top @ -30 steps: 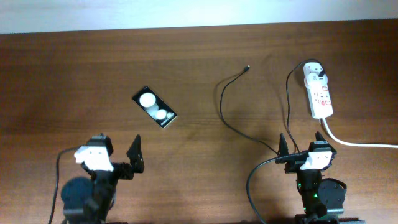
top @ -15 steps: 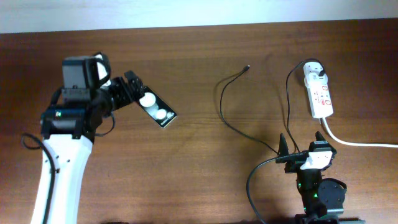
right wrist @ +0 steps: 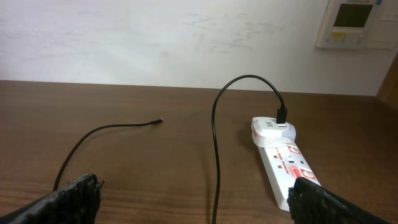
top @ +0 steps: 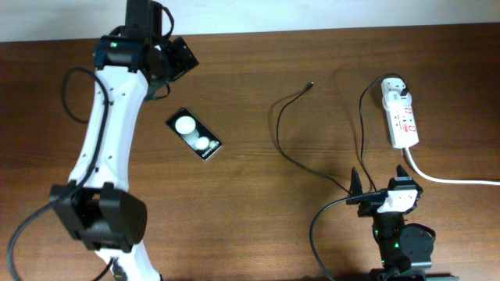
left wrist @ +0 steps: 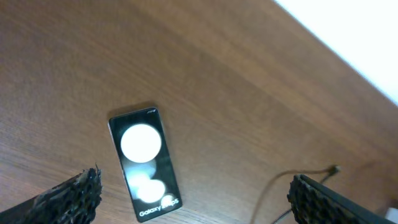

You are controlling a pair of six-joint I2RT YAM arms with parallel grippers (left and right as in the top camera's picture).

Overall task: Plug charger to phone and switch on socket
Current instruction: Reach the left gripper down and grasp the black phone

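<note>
The open fingers of my left gripper are set across the black phone's narrow width [top: 194, 136], so it should keep going down to the larger white spot [top: 185, 125] and close there.
The black phone [top: 194, 134] lies flat on the table, face up with two white spots; it also shows in the left wrist view [left wrist: 144, 163]. My left gripper [top: 173, 62] is open and empty, held above the table just behind the phone [left wrist: 194, 186]. The charger cable [top: 279, 129] loops across the table. Its plug tip [top: 312, 84] lies free, and its white adapter [top: 396, 86] sits in the socket strip [top: 404, 123]. My right gripper [top: 379, 181] is open and empty near the front edge, in front of the strip [right wrist: 283, 163] and the cable [right wrist: 214, 130].
The strip's thick white cord [top: 453, 179] runs off to the right. A robot cable [top: 320, 226] curls by the right arm's base. A pale wall with a control panel [right wrist: 354, 22] stands behind the table's far edge.
My left arm has risen from its rest pose at the front left, passed over the phone and now reaches behind it. The right arm, phone and cable have not moved.
</note>
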